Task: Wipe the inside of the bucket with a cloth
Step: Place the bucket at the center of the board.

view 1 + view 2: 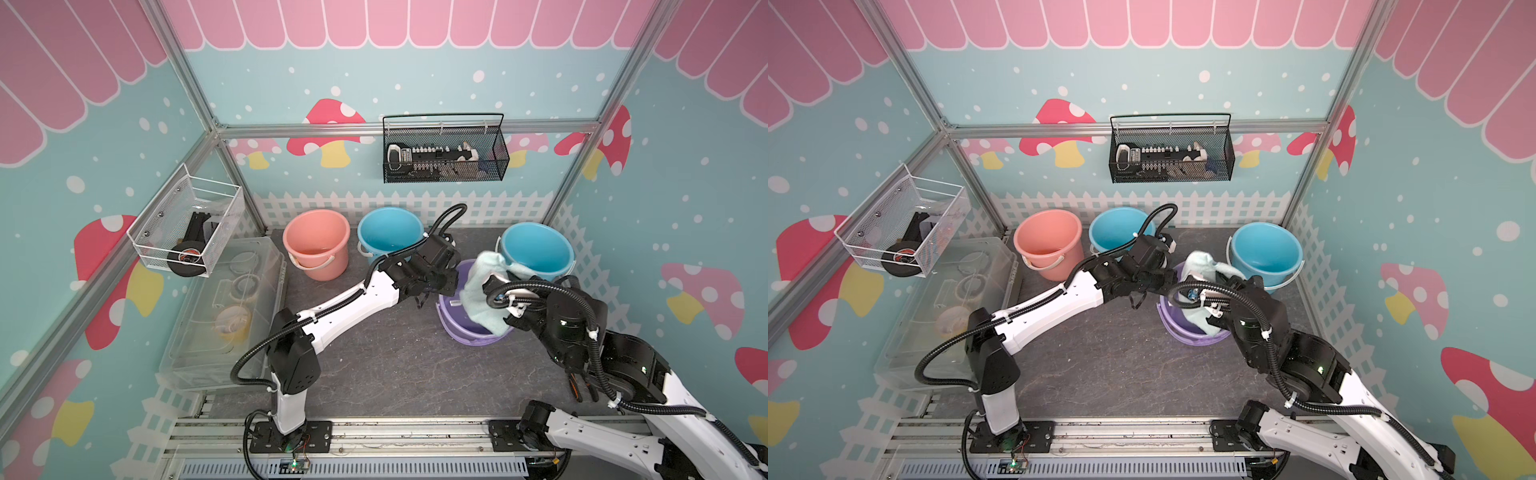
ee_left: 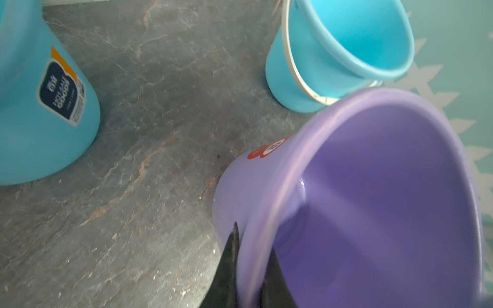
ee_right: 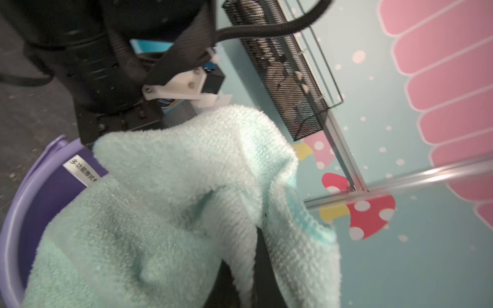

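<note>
The gap (image 1: 478, 239) between the blue buckets is open behind the purple bucket (image 1: 470, 334), so my left gripper should keep moving that bucket back and let go of its rim there.
The bucket (image 1: 465, 334) is purple and is held up off the grey floor, right of the middle, in both top views (image 1: 1183, 332). My left gripper (image 2: 253, 240) is shut on its near-left rim, one finger outside the wall and one inside. The bucket's inside (image 2: 373, 192) looks bare in the left wrist view. The pale aqua cloth (image 1: 482, 299) hangs bunched over the bucket's mouth. My right gripper (image 3: 248, 266) is shut on a fold of the cloth (image 3: 160, 200), just above the purple rim (image 3: 16, 202). In the top views the cloth hides its fingers.
A pink bucket (image 1: 316, 245) and a blue bucket (image 1: 388, 232) stand at the back, with another blue bucket (image 1: 536, 249) close behind the purple one. A clear plastic box (image 1: 224, 316) lies at the left. A white wire basket (image 1: 187, 224) and a black mesh basket (image 1: 444, 153) hang on the walls.
</note>
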Motion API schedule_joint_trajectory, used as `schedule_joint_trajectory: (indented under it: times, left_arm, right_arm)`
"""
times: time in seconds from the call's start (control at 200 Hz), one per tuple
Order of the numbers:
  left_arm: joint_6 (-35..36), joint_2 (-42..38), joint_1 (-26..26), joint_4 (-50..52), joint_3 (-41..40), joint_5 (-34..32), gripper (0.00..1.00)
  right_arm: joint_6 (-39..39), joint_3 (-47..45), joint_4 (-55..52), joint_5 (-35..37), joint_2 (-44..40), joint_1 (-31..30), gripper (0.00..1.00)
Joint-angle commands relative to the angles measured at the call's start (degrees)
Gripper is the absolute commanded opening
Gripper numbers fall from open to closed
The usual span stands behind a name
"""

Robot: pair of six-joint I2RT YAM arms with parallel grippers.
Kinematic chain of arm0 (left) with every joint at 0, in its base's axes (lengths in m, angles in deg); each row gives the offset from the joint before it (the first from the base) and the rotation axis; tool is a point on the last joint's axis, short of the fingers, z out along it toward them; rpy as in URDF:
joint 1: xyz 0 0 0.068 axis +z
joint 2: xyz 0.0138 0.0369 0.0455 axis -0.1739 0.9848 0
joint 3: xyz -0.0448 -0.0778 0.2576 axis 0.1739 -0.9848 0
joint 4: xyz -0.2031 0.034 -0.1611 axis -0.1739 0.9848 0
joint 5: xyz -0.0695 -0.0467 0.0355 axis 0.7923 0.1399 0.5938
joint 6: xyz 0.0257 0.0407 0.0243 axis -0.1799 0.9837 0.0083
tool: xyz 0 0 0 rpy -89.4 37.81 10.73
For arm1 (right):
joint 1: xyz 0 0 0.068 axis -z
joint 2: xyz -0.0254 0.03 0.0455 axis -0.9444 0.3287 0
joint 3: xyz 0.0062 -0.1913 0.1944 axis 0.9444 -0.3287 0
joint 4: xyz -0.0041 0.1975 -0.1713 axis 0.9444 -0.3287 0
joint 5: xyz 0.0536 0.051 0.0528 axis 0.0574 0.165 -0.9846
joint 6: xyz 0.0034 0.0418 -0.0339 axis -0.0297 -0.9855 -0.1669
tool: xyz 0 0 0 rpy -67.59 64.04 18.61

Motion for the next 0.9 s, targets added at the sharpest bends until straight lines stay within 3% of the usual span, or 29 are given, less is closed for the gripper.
schedule_joint_trajectory:
  times: [0.0,0.285,0.6,0.896]
  left_arm:
    - [-5.10,4.10,3.79,-0.06,6.98,0.60,0.00]
    - [-7.36,18.58,10.03,6.14,27.48,-2.07,0.00]
    - [-12.35,29.56,13.09,6.62,41.06,-2.45,0.00]
    - [-14.08,31.04,13.06,6.53,41.85,-1.09,0.27]
  right_arm:
    - [-7.51,4.10,4.08,11.28,1.30,0.21,0.00]
    - [-6.37,5.99,7.86,12.04,2.83,0.22,0.00]
    - [-4.26,6.80,8.65,11.20,4.00,0.21,0.00]
    - [-3.11,6.10,9.26,11.49,3.83,0.21,0.00]
